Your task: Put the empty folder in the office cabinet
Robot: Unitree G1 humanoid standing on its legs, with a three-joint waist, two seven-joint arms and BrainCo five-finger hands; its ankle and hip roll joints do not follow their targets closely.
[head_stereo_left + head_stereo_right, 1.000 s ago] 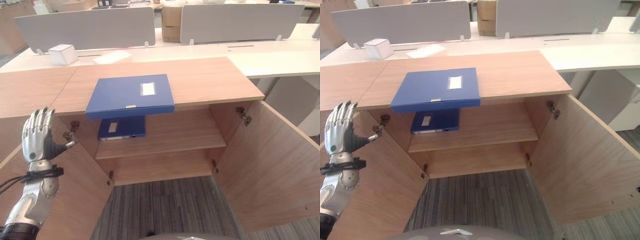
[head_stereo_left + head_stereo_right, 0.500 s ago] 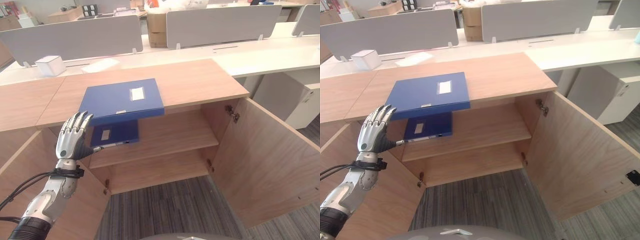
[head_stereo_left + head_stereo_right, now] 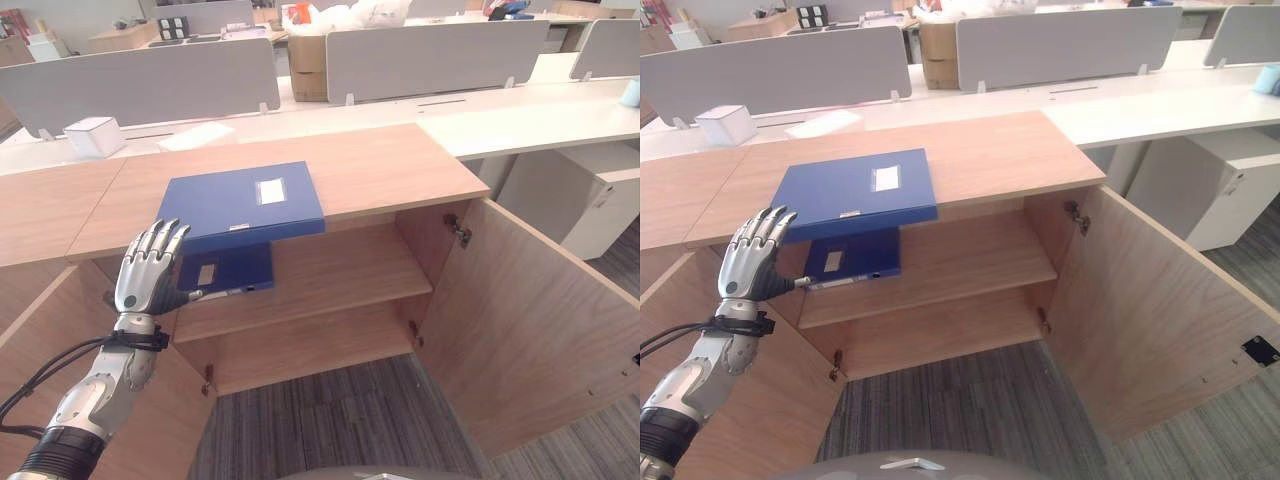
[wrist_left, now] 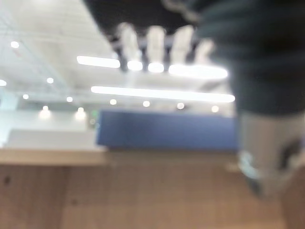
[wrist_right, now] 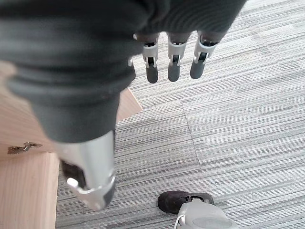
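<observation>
The blue folder (image 3: 240, 200) has a thick, boxy front edge (image 3: 258, 235). It will stay flat and shut when I pull it by that edge.
A blue folder (image 3: 240, 205) with a white label lies flat on the wooden cabinet top (image 3: 380, 165), its front edge overhanging the open cabinet. A second blue folder (image 3: 225, 270) lies on the upper shelf (image 3: 340, 265) just beneath it. My left hand (image 3: 145, 272) is raised below the top folder's front left corner, open with straight fingers pointing up, holding nothing. In the left wrist view the folder's blue edge (image 4: 167, 130) shows past the fingers (image 4: 157, 45). My right hand (image 5: 174, 62) hangs open over the grey carpet.
Both cabinet doors stand open: the left door (image 3: 50, 350) beside my left arm, the right door (image 3: 530, 320) swung far out. A lower shelf (image 3: 310, 345) sits below. Behind are a white desk with a white box (image 3: 90, 135), grey dividers (image 3: 140, 80) and a cardboard box (image 3: 305, 65).
My left hand has swung right from beside the left door to just under the top folder's front left corner. The camera has shifted; the folders lie as before.
</observation>
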